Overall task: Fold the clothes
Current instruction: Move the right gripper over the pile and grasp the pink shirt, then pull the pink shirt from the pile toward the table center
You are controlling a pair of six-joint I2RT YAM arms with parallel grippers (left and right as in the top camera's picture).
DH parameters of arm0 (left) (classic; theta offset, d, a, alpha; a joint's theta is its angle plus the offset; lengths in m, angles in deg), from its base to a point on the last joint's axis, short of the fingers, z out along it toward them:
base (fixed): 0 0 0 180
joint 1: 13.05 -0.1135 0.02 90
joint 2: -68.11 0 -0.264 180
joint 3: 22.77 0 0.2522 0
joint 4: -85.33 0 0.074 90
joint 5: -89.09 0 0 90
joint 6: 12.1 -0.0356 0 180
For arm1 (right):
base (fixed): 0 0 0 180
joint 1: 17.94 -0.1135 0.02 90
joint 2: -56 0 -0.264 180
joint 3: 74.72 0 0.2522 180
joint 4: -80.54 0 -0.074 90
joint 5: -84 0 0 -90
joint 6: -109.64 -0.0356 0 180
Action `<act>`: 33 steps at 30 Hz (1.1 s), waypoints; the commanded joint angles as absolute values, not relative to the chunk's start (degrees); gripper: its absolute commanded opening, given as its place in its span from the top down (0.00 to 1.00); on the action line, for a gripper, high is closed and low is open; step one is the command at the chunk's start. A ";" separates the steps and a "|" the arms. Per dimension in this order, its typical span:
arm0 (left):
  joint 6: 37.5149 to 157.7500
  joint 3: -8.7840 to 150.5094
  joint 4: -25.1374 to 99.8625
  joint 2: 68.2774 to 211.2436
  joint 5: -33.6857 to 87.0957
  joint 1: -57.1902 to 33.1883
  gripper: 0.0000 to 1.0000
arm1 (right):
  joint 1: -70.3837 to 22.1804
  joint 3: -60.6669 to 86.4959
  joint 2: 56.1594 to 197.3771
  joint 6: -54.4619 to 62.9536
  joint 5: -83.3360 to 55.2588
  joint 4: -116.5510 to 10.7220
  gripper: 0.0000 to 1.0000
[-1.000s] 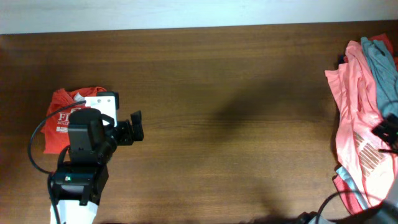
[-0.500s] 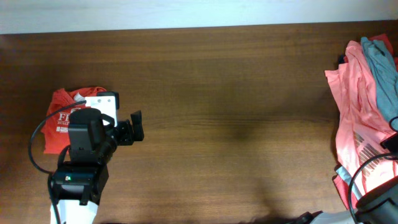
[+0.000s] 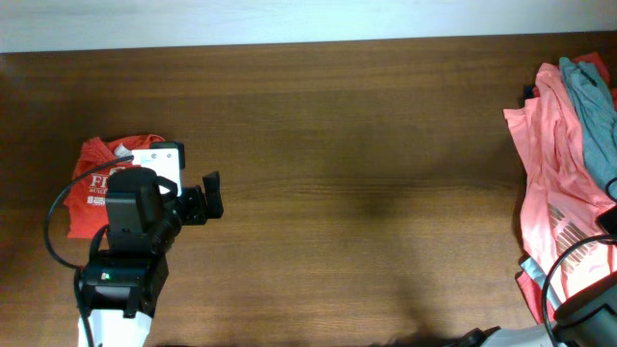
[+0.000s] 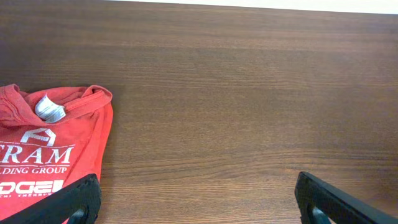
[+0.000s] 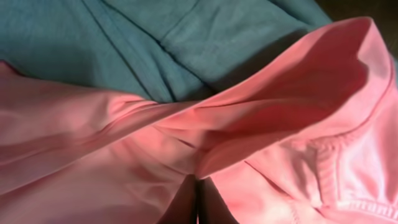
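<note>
My right gripper should keep pulling until the shirt is on the middle wood (image 3: 362, 193), and then let go. It is holding the pink shirt's fold (image 5: 212, 162), and that wood is clear.
The clothes lie in two places. A salmon-pink T-shirt (image 3: 549, 164) is heaped at the table's right edge, with a grey-blue one (image 3: 593, 106) beside it, partly under it. A red shirt with white print (image 3: 92, 183) lies folded at the left, beside my left arm. My left gripper (image 3: 216, 195) is open over bare wood just right of that shirt (image 4: 43, 149), its fingers (image 4: 81, 199) wide apart. In the right wrist view, my right gripper (image 5: 199, 199) is shut on a fold of the pink shirt (image 5: 280, 93), with the grey-blue cloth (image 5: 124, 43) behind.
A strip of red cloth (image 3: 535, 289) peeks from under the pink heap at the lower right. A black cable (image 3: 564, 265) of the right arm loops over it. The brown wooden table (image 3: 366, 173) ends at a pale wall at the back.
My right gripper has closed onto the pink shirt. The right arm has slid toward the right edge of the overhead view. The left arm has not moved.
</note>
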State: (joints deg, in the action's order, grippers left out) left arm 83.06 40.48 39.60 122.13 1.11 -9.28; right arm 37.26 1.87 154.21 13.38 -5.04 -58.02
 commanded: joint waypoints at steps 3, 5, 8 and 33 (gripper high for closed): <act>82.12 41.62 39.82 122.26 1.88 -9.37 0.01 | 37.11 2.87 154.10 12.94 -12.45 -56.07 0.96; 82.12 41.60 39.82 122.26 1.85 -9.37 0.01 | 35.51 3.05 152.92 13.23 -15.03 -55.18 0.96; 82.12 41.60 39.82 122.26 1.85 -9.37 0.01 | 31.49 3.83 150.69 14.39 -16.67 -53.34 0.96; 82.12 41.60 39.82 122.26 1.90 -9.37 0.01 | -50.87 8.44 149.69 17.03 -8.96 -50.35 0.74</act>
